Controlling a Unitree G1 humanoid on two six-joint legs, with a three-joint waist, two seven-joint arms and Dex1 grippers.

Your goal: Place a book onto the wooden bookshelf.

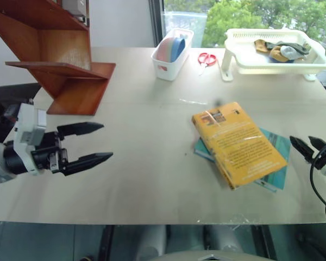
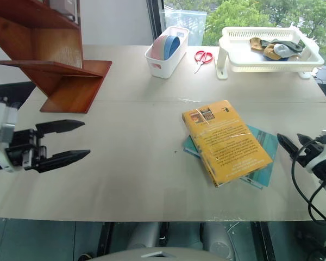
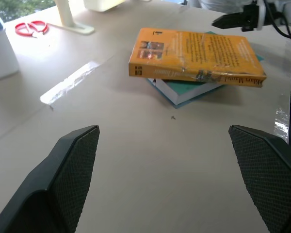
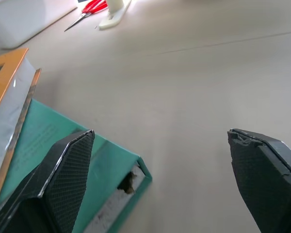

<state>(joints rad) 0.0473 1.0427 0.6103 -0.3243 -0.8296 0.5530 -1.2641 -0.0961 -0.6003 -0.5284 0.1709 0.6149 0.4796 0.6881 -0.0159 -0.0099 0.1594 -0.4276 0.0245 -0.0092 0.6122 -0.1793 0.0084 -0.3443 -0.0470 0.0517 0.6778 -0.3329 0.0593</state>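
Observation:
A corner of the teal book sticks out under the yellow-orange book's spine (image 1: 223, 174), so the robot's right gripper should next push the yellow-orange book toward the left gripper until that spine (image 1: 212, 155) is clear to grasp.
A thick yellow-orange book (image 1: 239, 144) in glossy wrap lies flat on top of a thinner teal book (image 1: 277, 165), right of the table's middle. The reddish-brown wooden bookshelf (image 1: 60, 54) stands at the far left corner of the table. My left gripper (image 1: 106, 141) hovers open over the table's left side, pointing toward the book with nothing between its fingers. At the table's right edge my right gripper (image 1: 300, 139) is open and empty, just beside the teal book's corner (image 4: 63, 155). The left wrist view shows the book's spine (image 3: 194, 75) ahead.
A white bin (image 1: 171, 51) holding pink and blue discs stands at the back middle, with red scissors (image 1: 207, 58) beside it. A white plastic tray (image 1: 277, 51) with cloths sits at the back right. Bare tabletop (image 1: 146, 141) lies between my left gripper and the books.

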